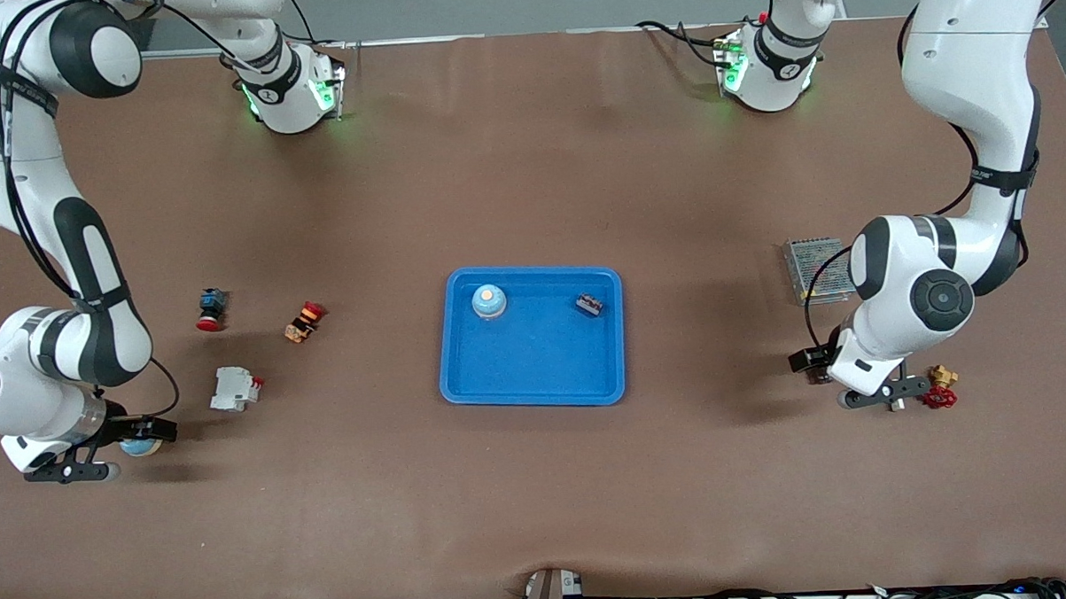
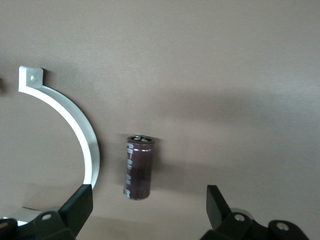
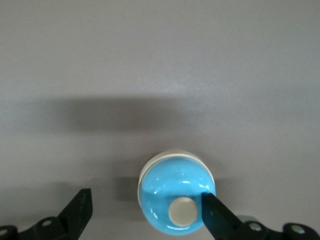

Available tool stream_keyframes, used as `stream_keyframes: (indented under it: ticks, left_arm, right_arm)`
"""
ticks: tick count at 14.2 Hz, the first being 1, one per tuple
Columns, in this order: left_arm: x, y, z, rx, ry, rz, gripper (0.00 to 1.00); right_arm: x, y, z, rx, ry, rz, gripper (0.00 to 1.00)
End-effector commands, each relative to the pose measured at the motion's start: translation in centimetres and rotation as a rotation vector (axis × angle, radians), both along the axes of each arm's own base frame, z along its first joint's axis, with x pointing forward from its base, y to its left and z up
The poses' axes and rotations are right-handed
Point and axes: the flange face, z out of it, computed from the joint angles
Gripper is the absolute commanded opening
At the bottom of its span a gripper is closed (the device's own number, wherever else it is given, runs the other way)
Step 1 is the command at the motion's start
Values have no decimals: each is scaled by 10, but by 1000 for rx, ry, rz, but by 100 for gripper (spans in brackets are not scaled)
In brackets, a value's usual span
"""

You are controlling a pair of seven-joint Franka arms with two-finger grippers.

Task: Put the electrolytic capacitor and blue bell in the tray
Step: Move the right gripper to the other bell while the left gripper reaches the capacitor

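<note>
Next, I back my right gripper off and line it up with the blue bell's middle before it closes, because one of its fingers is touching the blue bell's side.
The bright-blue tray lies mid-table and holds a blue bell and a small dark part. A second blue bell with a pale button on top stands on the table at the right arm's end. My right gripper is open around it, one finger at its side; the gripper also shows in the front view. A dark brown electrolytic capacitor lies on the table. My left gripper is open just above it, at the left arm's end.
Two red-capped push buttons and a white breaker lie near the right arm. A metal mesh box and a red-handled brass valve lie near the left arm. A white curved strip lies beside the capacitor.
</note>
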Motion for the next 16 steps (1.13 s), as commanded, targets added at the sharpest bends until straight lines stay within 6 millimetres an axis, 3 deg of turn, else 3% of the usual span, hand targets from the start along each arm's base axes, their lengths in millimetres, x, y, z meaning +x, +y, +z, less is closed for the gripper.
stream_keyframes:
  ticks: [1,6,10,13,16]
  left_arm:
    - [1,4,-13,9,-15,-27,100]
    - [1,10,-24,8,-6,-20,100]
    - [2,10,-33,6,-14,-20,100]
    - [0,12,-41,7,-1,-17,100]
    - [0,11,-43,6,2,-16,100]
  right_arm:
    - [8,-18,-7,-4,-11,31,100]
    - [9,-24,-2,-7,-5,35,100]
    - [17,-31,25,-8,26,38,100]
    - [17,-39,25,-10,18,49,100]
    - [16,-39,10,-9,17,62,100]
